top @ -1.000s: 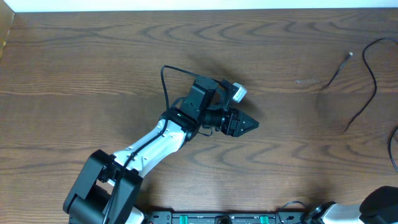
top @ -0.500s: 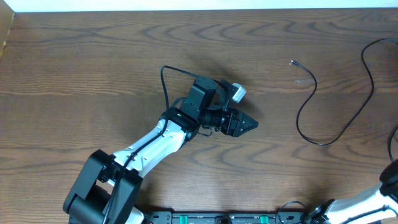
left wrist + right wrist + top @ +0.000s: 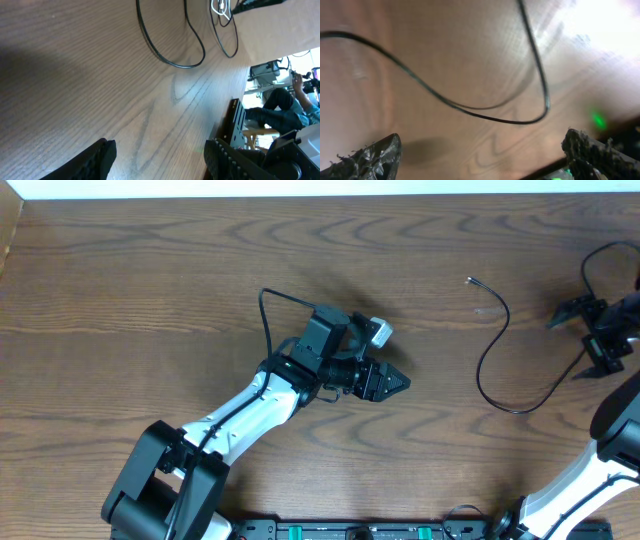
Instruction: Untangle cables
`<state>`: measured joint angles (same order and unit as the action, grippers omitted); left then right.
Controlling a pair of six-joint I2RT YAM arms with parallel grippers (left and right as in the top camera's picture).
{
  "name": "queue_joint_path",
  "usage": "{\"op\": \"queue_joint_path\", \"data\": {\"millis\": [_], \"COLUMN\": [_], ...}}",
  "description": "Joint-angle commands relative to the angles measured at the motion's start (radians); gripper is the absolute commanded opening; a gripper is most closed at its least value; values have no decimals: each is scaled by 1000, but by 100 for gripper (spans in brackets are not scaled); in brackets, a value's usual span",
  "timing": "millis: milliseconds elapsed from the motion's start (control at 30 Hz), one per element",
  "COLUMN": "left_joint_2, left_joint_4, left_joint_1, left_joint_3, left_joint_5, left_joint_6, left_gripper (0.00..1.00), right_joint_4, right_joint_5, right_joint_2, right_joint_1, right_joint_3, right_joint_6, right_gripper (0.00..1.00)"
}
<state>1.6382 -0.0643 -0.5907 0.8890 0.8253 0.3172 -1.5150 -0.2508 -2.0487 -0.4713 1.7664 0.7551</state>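
Observation:
The black cable's bend (image 3: 517, 412) is clear of other cords and in front of my right gripper's open fingers. I should keep going toward that bend (image 3: 530, 409) until the fingers are on both sides of it.
A thin black cable (image 3: 488, 350) lies on the wooden table at the right. Its small plug end (image 3: 469, 280) points left, and the cord loops down and back up toward the right edge. My right gripper (image 3: 570, 343) hovers open above the rising stretch of that loop, and the black cable (image 3: 470, 107) runs just ahead of its fingertips (image 3: 370, 160). My left gripper (image 3: 397, 383) is mid-table, open and holding nothing, well left of the cable. In the left wrist view the cable loop (image 3: 175, 64) lies far ahead of that gripper (image 3: 160, 162). A thin white cord (image 3: 220, 9) shows at the top of the left wrist view.
A thicker black wire (image 3: 266, 310) arches off the left arm's wrist. The table's back edge meets a white strip (image 3: 320, 188). A wooden box corner (image 3: 8, 230) sits at the far left. Beyond the table's right end stand equipment and a person (image 3: 280, 107).
The right arm has swung up from the bottom right corner to above the cable loop. The cable's plug end slid left and the cord now lies still. The left gripper barely moved.

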Motion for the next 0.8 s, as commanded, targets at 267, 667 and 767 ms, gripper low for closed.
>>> {"op": "queue_joint_path", "data": {"millis": [267,667,767], "left_joint_2": [4,4,4], "left_joint_4": [8,8,8], "left_joint_1": [3,3,3], "left_joint_3": [32,32,32], "left_joint_5": [-7,-7,-7], "left_joint_6": [-9,-9,-9], "left_gripper": [62,62,62], "right_joint_4": [177,390,475], "right_joint_5": [95,70,-66], "right_joint_2": [5,5,5], "right_joint_1": [89,93,90], "right_joint_3": [-327,-512,-507], "right_joint_6": [78,43,-82], "right_gripper": [99,1,1]}}
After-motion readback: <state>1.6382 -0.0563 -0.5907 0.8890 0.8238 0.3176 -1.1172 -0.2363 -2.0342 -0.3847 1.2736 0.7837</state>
